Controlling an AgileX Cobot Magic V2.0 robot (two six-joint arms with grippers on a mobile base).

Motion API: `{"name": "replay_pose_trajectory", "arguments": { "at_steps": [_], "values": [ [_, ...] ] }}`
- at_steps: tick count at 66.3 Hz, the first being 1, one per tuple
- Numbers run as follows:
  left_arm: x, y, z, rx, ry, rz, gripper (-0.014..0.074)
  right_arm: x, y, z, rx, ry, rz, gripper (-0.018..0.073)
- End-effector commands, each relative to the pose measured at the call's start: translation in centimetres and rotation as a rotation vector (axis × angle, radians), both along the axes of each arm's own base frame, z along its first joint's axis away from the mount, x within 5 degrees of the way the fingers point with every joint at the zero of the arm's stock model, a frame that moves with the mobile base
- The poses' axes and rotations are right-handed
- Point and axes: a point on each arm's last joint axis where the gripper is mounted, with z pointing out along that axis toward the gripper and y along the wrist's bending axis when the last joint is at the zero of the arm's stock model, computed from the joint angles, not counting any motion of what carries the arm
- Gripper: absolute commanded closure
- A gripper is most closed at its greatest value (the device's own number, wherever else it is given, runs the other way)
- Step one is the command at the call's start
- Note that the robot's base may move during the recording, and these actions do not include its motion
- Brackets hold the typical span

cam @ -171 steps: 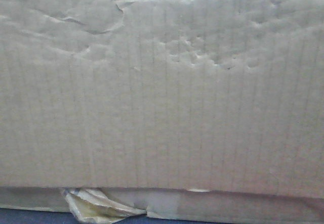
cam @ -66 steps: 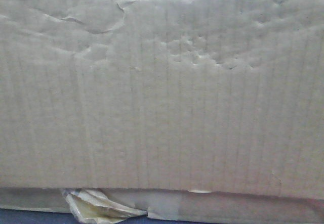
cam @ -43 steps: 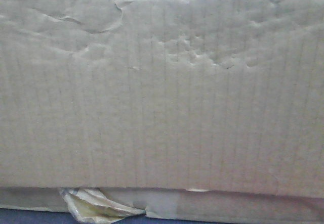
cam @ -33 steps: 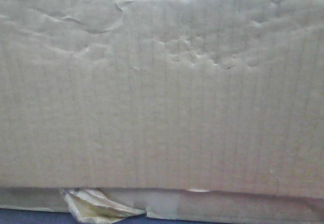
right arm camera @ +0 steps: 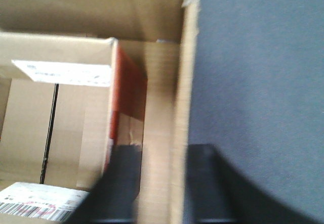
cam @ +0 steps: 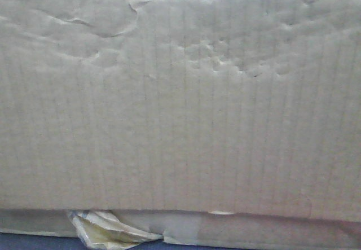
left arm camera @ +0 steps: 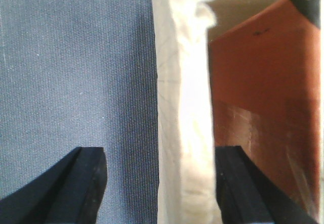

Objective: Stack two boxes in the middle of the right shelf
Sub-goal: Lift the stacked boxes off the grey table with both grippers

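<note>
The red-sided carton (left arm camera: 263, 82) is sitting crooked with open space (left arm camera: 240, 12) next to it, so it will move inside the box when the robot lifts the box.
A brown corrugated box (cam: 180, 109) fills the whole front view, its face creased and dented, with torn yellowish tape (cam: 107, 230) curling from its lower edge. My left gripper (left arm camera: 161, 158) is open astride the box's upright wall (left arm camera: 185, 107). The wall lies against the right finger (left arm camera: 238, 183), and a wide gap separates it from the left finger (left arm camera: 86, 183). My right gripper (right arm camera: 163, 153), blurred, has one finger inside and one outside the box's other wall (right arm camera: 162, 107), only the outside one against it. The shelf is out of view.
Blue cloth (left arm camera: 76, 57) lies outside the box on the left side and again on the right side (right arm camera: 253, 82); a strip of the blue cloth (cam: 34, 241) shows under the box. Inside sit a red-sided carton (right arm camera: 61, 118) with white labels and an orange-red face (left arm camera: 263, 82).
</note>
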Motion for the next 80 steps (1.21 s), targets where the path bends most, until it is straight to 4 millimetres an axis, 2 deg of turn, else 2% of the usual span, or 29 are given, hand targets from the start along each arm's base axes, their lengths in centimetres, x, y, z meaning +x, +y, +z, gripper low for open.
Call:
{"name": "replay_pose_trajectory", "arguments": {
  "at_steps": [1,20,38,76,80],
  "values": [
    [-0.1,-0.2,0.3,-0.012,-0.008,-0.005,0.025,0.7,0.2,-0.4,-0.023,0.007,-0.002,0.0283],
    [-0.1,-0.2,0.3,-0.01,-0.008,-0.008,0.025,1.1,0.3,-2.9,-0.053,0.084,-0.031,0.0326],
    [-0.1,-0.2,0.3,-0.009,-0.008,-0.009,0.025,1.9,0.6,-5.4,-0.089,0.165,-0.032,0.0326],
    [-0.1,-0.2,0.2,-0.008,-0.007,-0.012,0.027,2.0,0.7,-5.6,-0.092,0.171,-0.032,0.0328],
    [-0.2,-0.2,0.0,-0.014,0.003,-0.012,0.0311,2.0,0.7,-5.7,-0.092,0.173,-0.032,0.0387]
  ]
}}
